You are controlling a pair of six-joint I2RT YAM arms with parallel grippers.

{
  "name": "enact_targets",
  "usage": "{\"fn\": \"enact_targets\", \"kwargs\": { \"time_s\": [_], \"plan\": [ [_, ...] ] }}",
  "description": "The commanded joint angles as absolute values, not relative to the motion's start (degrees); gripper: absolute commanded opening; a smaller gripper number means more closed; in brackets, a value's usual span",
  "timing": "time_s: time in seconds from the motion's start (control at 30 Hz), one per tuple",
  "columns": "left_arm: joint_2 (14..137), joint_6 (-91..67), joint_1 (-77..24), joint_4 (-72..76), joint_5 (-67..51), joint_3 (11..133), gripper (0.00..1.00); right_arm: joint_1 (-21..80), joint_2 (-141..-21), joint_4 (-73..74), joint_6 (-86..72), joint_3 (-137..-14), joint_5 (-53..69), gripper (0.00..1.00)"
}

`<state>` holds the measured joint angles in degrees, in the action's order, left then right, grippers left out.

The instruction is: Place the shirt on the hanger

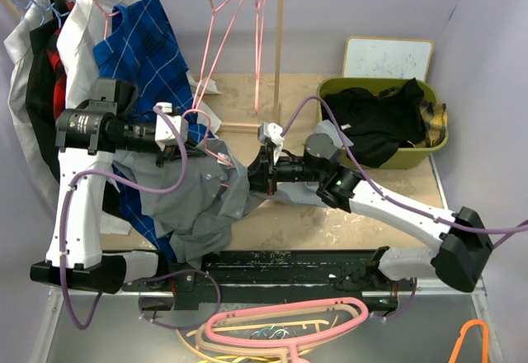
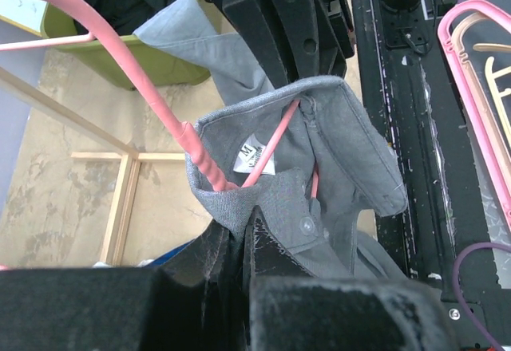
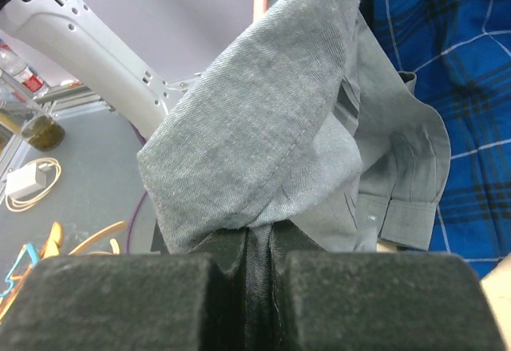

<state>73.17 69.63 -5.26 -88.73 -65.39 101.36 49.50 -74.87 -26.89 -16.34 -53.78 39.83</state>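
I can see that the collar bunches (image 1: 219, 157) around the pink hanger, so my right gripper should pull its fold (image 1: 245, 186) away from my left gripper before lifting the shirt up to the rail.
The grey shirt (image 1: 198, 198) hangs bunched between my two grippers above the table. My left gripper (image 1: 191, 147) is shut on its collar (image 2: 239, 199). A thin pink hanger (image 2: 172, 124) runs into the collar opening beside the size tag (image 2: 254, 156); in the top view the hanger (image 1: 205, 124) shows next to the left gripper. My right gripper (image 1: 262, 169) is shut on a fold of the grey shirt (image 3: 255, 143), pinched between its black pads (image 3: 227, 247). The far shoulder of the hanger is hidden inside the cloth.
A blue checked shirt (image 1: 140, 33) and other garments hang at the back left on a rail, with spare thin pink hangers (image 1: 227, 16). A green bin (image 1: 388, 124) of black clothing stands at the right. Chunky pink and cream hangers (image 1: 289, 326) lie at the front edge.
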Motion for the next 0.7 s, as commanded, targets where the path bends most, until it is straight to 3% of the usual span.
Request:
{"fn": "enact_targets", "kwargs": {
  "time_s": [0.0, 0.23, 0.37, 0.43, 0.47, 0.5, 0.53, 0.67],
  "plan": [
    [72.0, 68.7, -4.8, -86.8, -60.9, 99.3, 0.04, 49.7, -66.3, -31.0, -18.8, -50.3, 34.2, 0.0],
    [70.1, 63.8, -4.8, -83.4, -43.1, 96.4, 0.13, 49.7, -55.8, -21.8, -18.6, -43.4, 30.7, 0.0],
    [68.7, 60.9, -4.8, -81.5, -36.7, 93.1, 0.13, 49.6, -51.6, -15.4, -17.0, -43.6, 29.4, 0.0],
    [68.0, 60.1, -4.7, -82.2, -34.7, 92.0, 0.18, 49.6, -50.1, -13.0, -15.8, -44.2, 28.7, 0.0],
    [67.8, 59.6, -4.6, -82.9, -34.0, 91.8, 0.27, 49.6, -49.5, -12.0, -15.2, -44.5, 28.5, 0.0],
    [67.8, 59.6, -4.5, -84.0, -34.0, 92.1, 0.87, 49.7, -48.8, -11.1, -14.5, -44.7, 28.3, 0.0],
    [67.7, 60.1, -4.4, -85.9, -34.2, 92.7, 0.99, 49.6, -48.5, -10.2, -13.9, -45.0, 28.2, 0.0],
    [66.3, 59.8, -4.4, -88.6, -38.4, 95.1, 1.0, 49.6, -48.5, -7.7, -12.3, -45.4, 27.7, 0.0]
  ]
}}
